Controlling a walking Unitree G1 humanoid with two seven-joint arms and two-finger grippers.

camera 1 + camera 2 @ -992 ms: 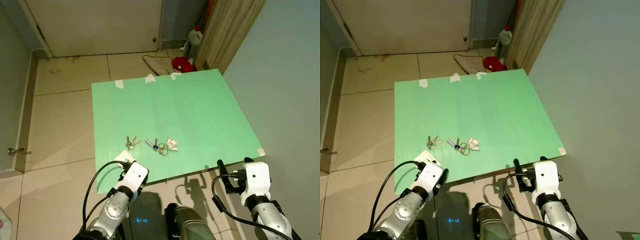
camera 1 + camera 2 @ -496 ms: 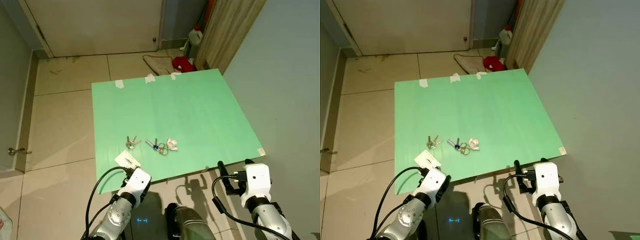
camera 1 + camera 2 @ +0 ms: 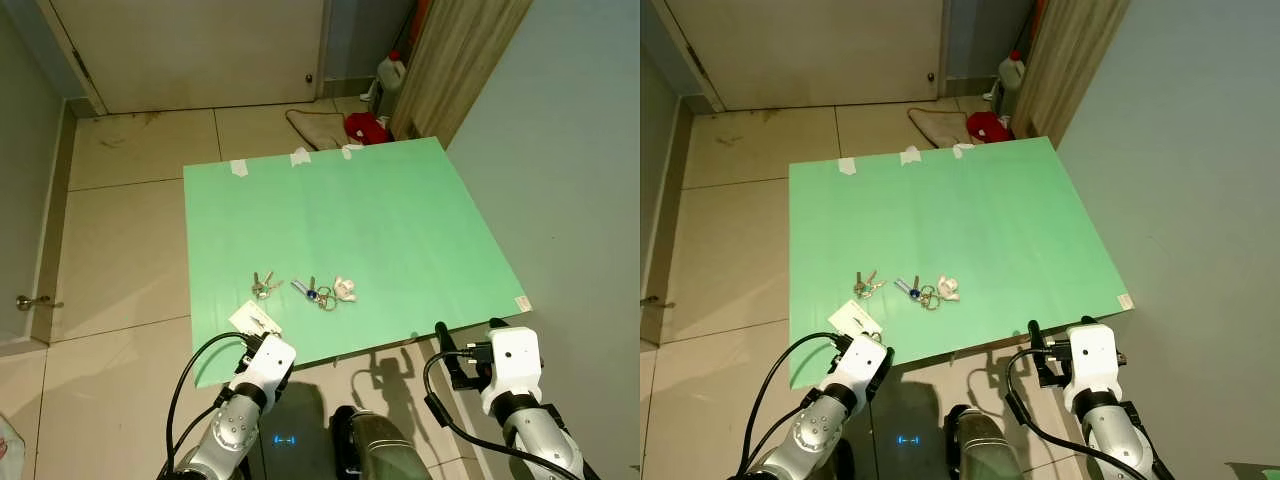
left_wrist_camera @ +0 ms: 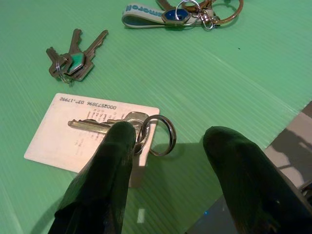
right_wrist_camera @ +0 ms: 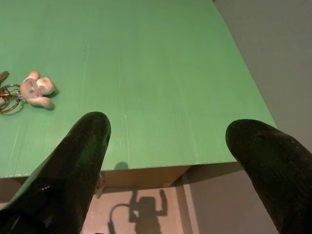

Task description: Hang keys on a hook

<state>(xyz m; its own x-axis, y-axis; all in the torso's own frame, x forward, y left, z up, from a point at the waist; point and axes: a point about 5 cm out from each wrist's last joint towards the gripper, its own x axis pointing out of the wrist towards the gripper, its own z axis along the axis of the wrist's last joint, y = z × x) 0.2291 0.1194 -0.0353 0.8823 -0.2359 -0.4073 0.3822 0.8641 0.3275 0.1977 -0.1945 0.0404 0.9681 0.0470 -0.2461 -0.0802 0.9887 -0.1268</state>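
The key ring goes over both sides of the white card's edge (image 4: pixel 150 131), so when I lift the key ring, the white card will follow and dangle.
Three key sets lie on the green table (image 3: pixel 380 220). A small bunch of silver keys (image 3: pixel 262 286) is on the left, and beside it a set with a blue tag and a pale plush charm (image 3: pixel 327 292). Nearest the front edge, a single key on a ring (image 4: pixel 141 129) rests on a white card (image 3: pixel 253 319). My left gripper (image 4: pixel 168 139) is open and hovers just in front of that key, one finger (image 4: pixel 105 175) over the card's edge. My right gripper (image 5: pixel 168 131) is open at the table's front right edge, holding nothing; the plush charm (image 5: pixel 36 90) lies off to its left.
The table stands on a tiled floor with a grey wall (image 3: pixel 580 150) close on the right. Behind it are a closed door (image 3: pixel 200 50), a red cloth (image 3: pixel 365 127), a white bottle (image 3: pixel 391 75) and a wooden panel (image 3: pixel 460 60). A door handle (image 3: pixel 30 302) juts out at left.
My left gripper has drawn back toward me, uncovering the white card and key at the table's front edge. The right arm has stayed put.
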